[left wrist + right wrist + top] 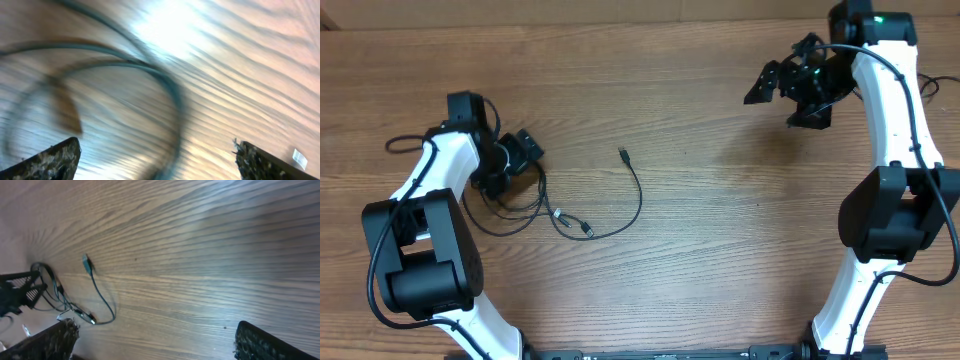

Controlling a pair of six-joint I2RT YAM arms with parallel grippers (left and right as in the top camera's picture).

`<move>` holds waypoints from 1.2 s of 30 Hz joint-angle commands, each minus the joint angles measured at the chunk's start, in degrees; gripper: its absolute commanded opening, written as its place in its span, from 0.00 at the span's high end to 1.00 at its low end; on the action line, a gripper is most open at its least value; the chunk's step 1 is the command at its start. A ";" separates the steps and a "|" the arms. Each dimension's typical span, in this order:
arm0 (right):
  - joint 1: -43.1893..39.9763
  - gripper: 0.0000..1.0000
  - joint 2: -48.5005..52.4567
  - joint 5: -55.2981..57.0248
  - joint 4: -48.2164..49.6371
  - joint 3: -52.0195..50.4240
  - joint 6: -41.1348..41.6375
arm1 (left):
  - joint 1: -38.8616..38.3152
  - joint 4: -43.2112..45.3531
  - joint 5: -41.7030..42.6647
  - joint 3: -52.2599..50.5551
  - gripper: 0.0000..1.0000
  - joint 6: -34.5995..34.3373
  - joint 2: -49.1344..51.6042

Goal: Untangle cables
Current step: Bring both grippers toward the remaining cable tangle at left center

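I should keep moving my open right gripper to the cable loops until its fingers straddle a cord, because clear wood leads there from the gripper.
The thin black cables lie on the wooden table at centre left. One cord curves from a plug end down to small plugs; loops lie tangled beside my left arm. My left gripper is low over the loops, open, with a blurred cord running between its fingertips. My right gripper is open and empty, raised at the far right. In the right wrist view, between the fingertips is bare wood, and the cables show far off at the left.
The wooden table stretches between the two arms. The arm bases stand at the near edge, left and right. Thicker arm wires run along both arms.
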 commanded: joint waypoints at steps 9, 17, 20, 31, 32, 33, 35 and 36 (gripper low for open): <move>10.84 0.00 -2.16 -9.35 0.42 -1.62 0.11 | -2.03 -9.46 12.31 14.97 0.00 11.69 -15.41; 23.12 0.00 -2.16 -9.35 11.56 -7.69 0.15 | 5.25 -14.91 1.55 15.26 0.01 3.43 -31.63; 28.00 0.00 -2.16 -9.38 18.25 -11.47 0.74 | 9.62 -18.67 -4.83 15.26 0.01 1.05 -35.69; 45.94 0.00 -1.36 -9.29 53.55 -26.82 5.66 | 21.24 -28.35 -8.20 15.21 0.01 -3.67 -38.88; 47.69 0.00 -0.85 -9.07 58.23 -27.82 5.68 | 21.22 -28.79 -8.13 15.21 0.01 -3.85 -38.88; 49.24 0.00 -0.48 -8.61 62.01 -28.37 5.68 | 21.03 -29.40 -7.69 15.21 0.01 -3.82 -38.86; 52.19 0.00 0.42 -6.40 69.20 -29.07 5.70 | 21.00 -30.60 -6.71 15.21 0.00 -3.82 -38.86; 53.90 0.00 0.87 -4.24 72.48 -29.11 5.70 | 21.00 -31.23 -6.69 15.21 0.00 -3.80 -38.86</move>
